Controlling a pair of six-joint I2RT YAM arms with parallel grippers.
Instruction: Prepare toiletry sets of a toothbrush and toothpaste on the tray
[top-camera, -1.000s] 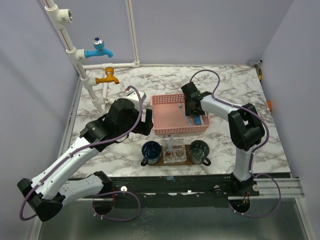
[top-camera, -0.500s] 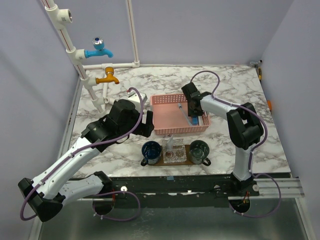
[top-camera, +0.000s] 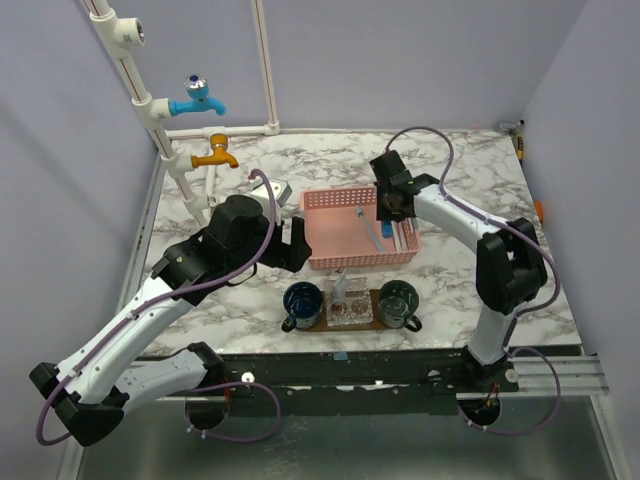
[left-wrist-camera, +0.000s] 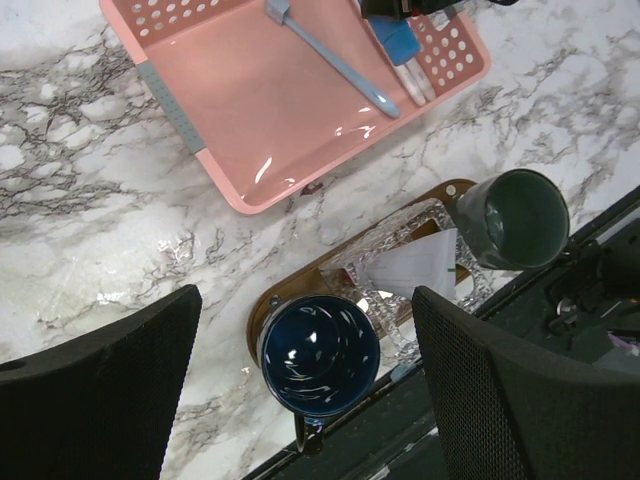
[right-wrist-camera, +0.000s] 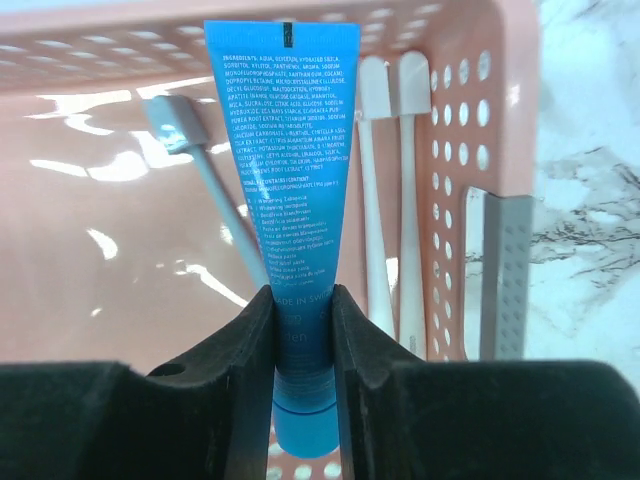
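Observation:
My open left gripper is moving toward the tube's cap end (top-camera: 387, 230) and should keep going until it closes there, because the blue cap (right-wrist-camera: 307, 432) sticks out free past my right gripper's fingers.
My right gripper (right-wrist-camera: 300, 340) is shut on a blue toothpaste tube (right-wrist-camera: 285, 190) near its blue cap and holds it over the right side of the pink basket (right-wrist-camera: 90, 260). A light-blue toothbrush (right-wrist-camera: 205, 190) and two white toothbrushes (right-wrist-camera: 378, 200) lie in the basket below it. In the top view the right gripper (top-camera: 389, 212) is above the basket (top-camera: 335, 225). The dark wooden tray (left-wrist-camera: 262, 312) lies in front of the basket. My left gripper (left-wrist-camera: 310, 390) is open and empty, high over the tray's left end.
A dark blue mug (left-wrist-camera: 318, 352), a green mug (left-wrist-camera: 512, 218) and a clear glass dish (left-wrist-camera: 400, 255) with a white sachet stand on the tray. Blue (top-camera: 197, 100) and yellow (top-camera: 217, 155) taps on white pipes stand at the back left. The table's front edge is just beyond the tray.
My right gripper has risen out of the basket with the toothpaste tube, shifting slightly toward the back. The left arm has barely moved.

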